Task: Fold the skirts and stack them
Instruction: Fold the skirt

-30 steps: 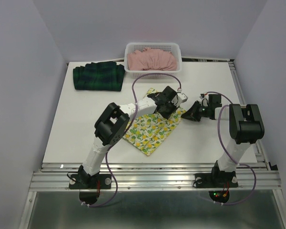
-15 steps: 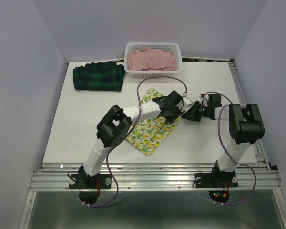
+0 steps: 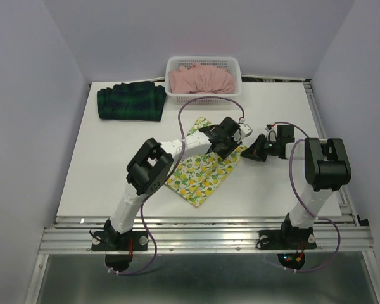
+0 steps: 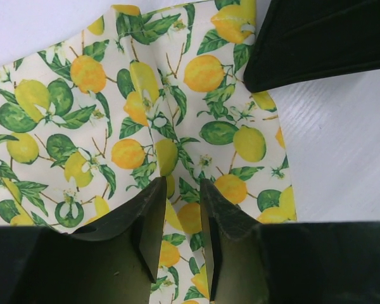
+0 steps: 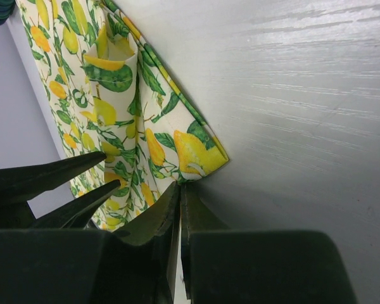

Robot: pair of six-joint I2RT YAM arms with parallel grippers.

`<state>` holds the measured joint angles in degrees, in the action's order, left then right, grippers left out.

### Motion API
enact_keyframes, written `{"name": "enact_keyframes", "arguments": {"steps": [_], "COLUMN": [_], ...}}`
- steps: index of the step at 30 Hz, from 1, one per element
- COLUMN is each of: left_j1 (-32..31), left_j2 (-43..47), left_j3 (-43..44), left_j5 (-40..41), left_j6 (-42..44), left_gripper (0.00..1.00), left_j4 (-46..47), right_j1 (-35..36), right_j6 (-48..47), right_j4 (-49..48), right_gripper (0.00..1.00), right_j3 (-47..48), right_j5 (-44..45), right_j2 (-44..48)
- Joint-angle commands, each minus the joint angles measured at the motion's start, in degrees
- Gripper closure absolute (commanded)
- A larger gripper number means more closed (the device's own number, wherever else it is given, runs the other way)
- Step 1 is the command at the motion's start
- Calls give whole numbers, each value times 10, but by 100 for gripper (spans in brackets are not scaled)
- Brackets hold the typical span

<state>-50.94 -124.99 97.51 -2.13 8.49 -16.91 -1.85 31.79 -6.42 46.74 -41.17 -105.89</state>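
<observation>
Next, my left gripper pinches the upper layer's fold (image 4: 167, 158) and pulls it out to the lower layer's edge (image 4: 284, 152), because the fold lies short of that edge.
The lemon-print skirt (image 3: 202, 172) lies folded at the table's middle. My left gripper (image 3: 230, 144) is over its far right part. In the left wrist view its jaws (image 4: 181, 190) stand narrowly apart, with a ridge of the lemon cloth (image 4: 145, 107) running in between them. My right gripper (image 3: 249, 154) is shut on the skirt's right corner (image 5: 199, 158), low on the table. The plaid skirt (image 3: 132, 102) lies folded at the far left. The pink skirt (image 3: 201, 80) sits in the basket.
The white lattice basket (image 3: 202, 61) stands at the table's far edge, in the middle. The two grippers are close together at the skirt's right edge, and the right gripper's black body (image 4: 323, 38) is just to the right of the left one.
My left gripper pushed right toward the right gripper, then drew back a little. The lemon skirt's right edge stayed where it was. The right arm has stayed put.
</observation>
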Motion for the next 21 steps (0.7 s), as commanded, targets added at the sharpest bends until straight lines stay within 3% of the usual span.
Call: {"name": "enact_keyframes", "arguments": {"steps": [1,4,17,18,21], "left_j1": [6,6,8,8,9], "left_j2": [33,41,17,14,7], "left_j3": [22,17,16,17,24], "left_j5": [15,15,-32,-30,-28], "left_j6": [6,8,12,9,2], "left_gripper": [60,56,56,57,75], "left_j4": [13,21,6,8,6], "right_j1": [2,2,2,2,2], "right_j6": [-23,-23,-23,-22,-23], "right_j4": [45,45,43,42,43], "right_gripper": [92,92,91,91,91], "right_j3": [-20,-21,-20,-20,-19], "right_j5": [68,67,59,59,60], "right_j2": [-28,-29,-32,-32,-35]}}
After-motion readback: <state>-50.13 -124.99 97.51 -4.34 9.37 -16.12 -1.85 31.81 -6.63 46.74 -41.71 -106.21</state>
